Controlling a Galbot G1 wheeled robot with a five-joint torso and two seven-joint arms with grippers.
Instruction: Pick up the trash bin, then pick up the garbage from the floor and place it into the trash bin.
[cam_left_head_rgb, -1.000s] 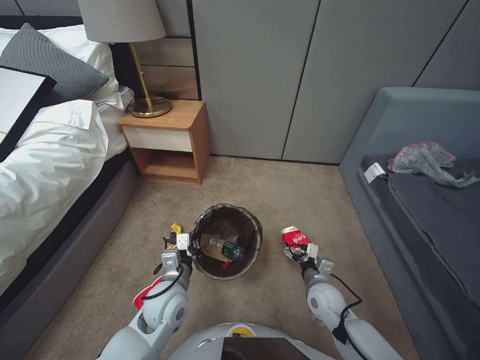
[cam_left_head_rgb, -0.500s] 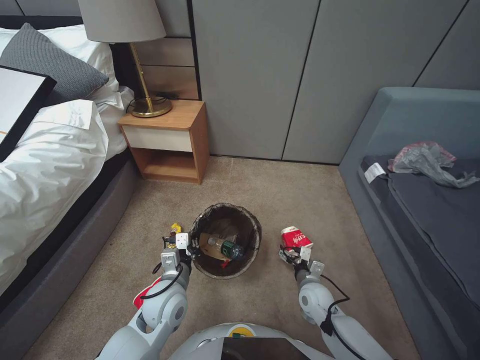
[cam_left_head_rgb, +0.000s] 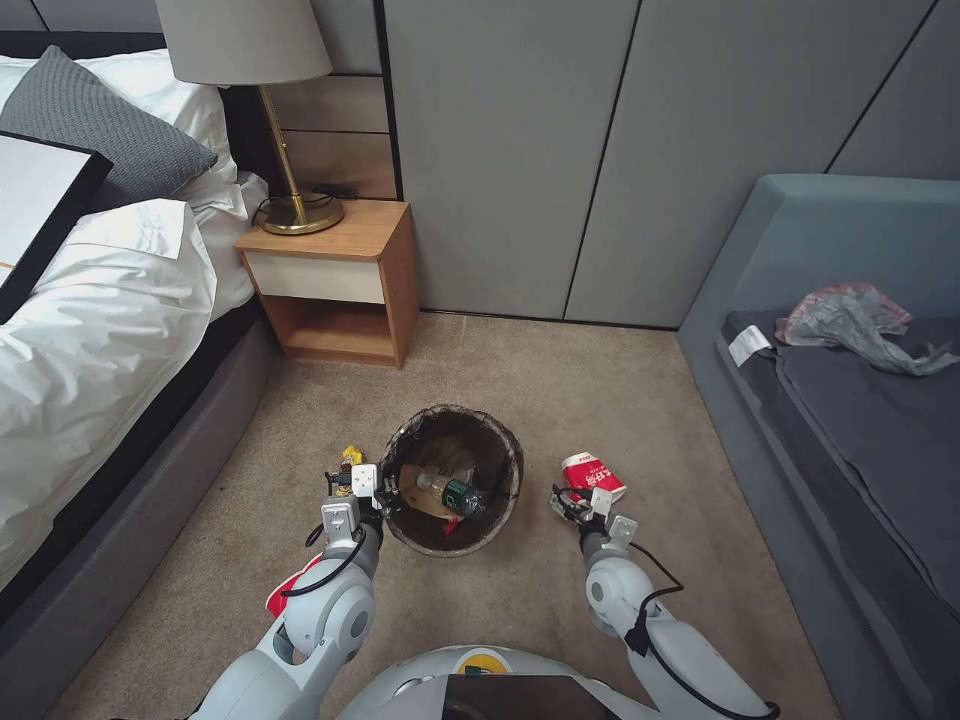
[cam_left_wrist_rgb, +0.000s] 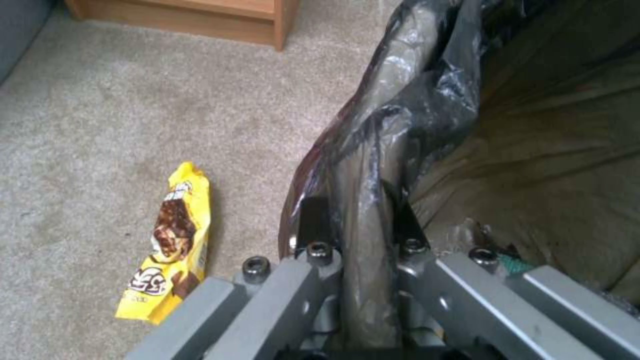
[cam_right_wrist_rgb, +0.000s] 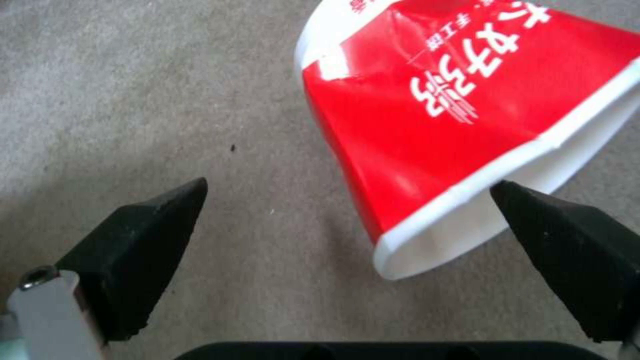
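Note:
The red-and-white paper cup (cam_left_head_rgb: 593, 476) should be empty when I lift it by its rim, because the cup's squashed opening shows a plain white inside.
The trash bin (cam_left_head_rgb: 497, 437), lined with a dark bag, is on the carpet in front of me. My left gripper (cam_left_head_rgb: 375, 497) is shut on its near-left rim; in the left wrist view the left gripper (cam_left_wrist_rgb: 357, 225) pinches the rim and liner (cam_left_wrist_rgb: 427, 100). Inside the bin lie a green-labelled bottle (cam_left_head_rgb: 457, 495) and a tan paper bag (cam_left_head_rgb: 420, 492). A red-and-white paper cup (cam_left_head_rgb: 592, 476) lies on its side to the bin's right. My right gripper (cam_left_head_rgb: 572, 503) is open just before it, the cup's mouth (cam_right_wrist_rgb: 460, 150) close to one fingertip (cam_right_wrist_rgb: 567, 250). A yellow snack wrapper (cam_left_head_rgb: 350, 458) (cam_left_wrist_rgb: 170, 245) lies left of the bin.
Another red-and-white cup (cam_left_head_rgb: 288, 592) lies under my left arm. A wooden nightstand (cam_left_head_rgb: 335, 270) with a lamp stands at the back left beside the bed (cam_left_head_rgb: 100, 330). A grey sofa (cam_left_head_rgb: 850, 400) with a grey plastic bag (cam_left_head_rgb: 860, 320) runs along the right.
My right arm has swung left, bringing the open gripper to the cup's left side. The cup, the bin and my left arm have stayed put.

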